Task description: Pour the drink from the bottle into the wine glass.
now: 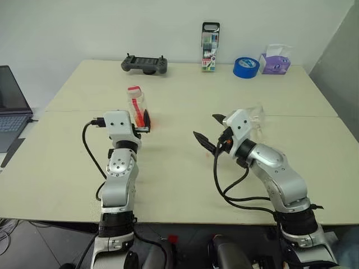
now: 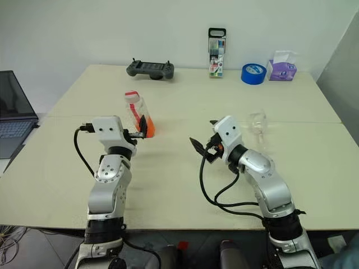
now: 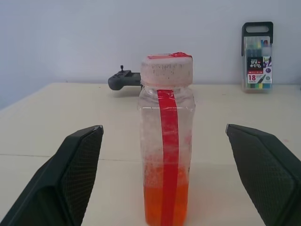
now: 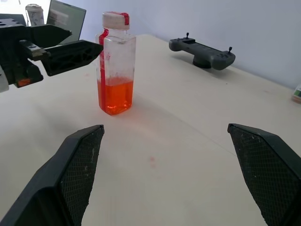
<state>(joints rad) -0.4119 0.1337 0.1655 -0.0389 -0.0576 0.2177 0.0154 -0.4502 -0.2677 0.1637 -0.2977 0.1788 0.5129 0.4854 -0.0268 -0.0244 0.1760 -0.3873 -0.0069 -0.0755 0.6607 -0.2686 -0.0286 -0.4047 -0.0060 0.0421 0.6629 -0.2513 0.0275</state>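
Observation:
My left gripper should keep moving forward, its level, open fingers clear of the cap point(image 2: 132, 96) above, until they are on either side of the bottle's body point(image 2: 139, 110), then close.
The bottle point(image 3: 165, 141) stands upright on the left half of the table, with a red-and-white cap and a red label strip. The orange-red drink point(image 4: 115, 96) fills about its lower third. My left gripper point(image 4: 86, 39) is level and open right in front of the bottle, which is centred between its fingers point(image 3: 70, 179); I see no contact. My right gripper point(image 4: 164, 127) is open and empty at the table's middle, pointing left towards the bottle. The wine glass point(image 2: 258, 122) is clear and faint, just beyond and to the right of my right hand.
Along the far edge lie a grey game controller point(image 1: 145, 64), a tall marker case point(image 1: 210, 47), a blue tape roll point(image 1: 245, 66) and a purple tissue box point(image 1: 275, 60). A laptop point(image 1: 11, 106) sits off the table's left side. Bare tabletop point(image 1: 179, 185) lies between my arms.

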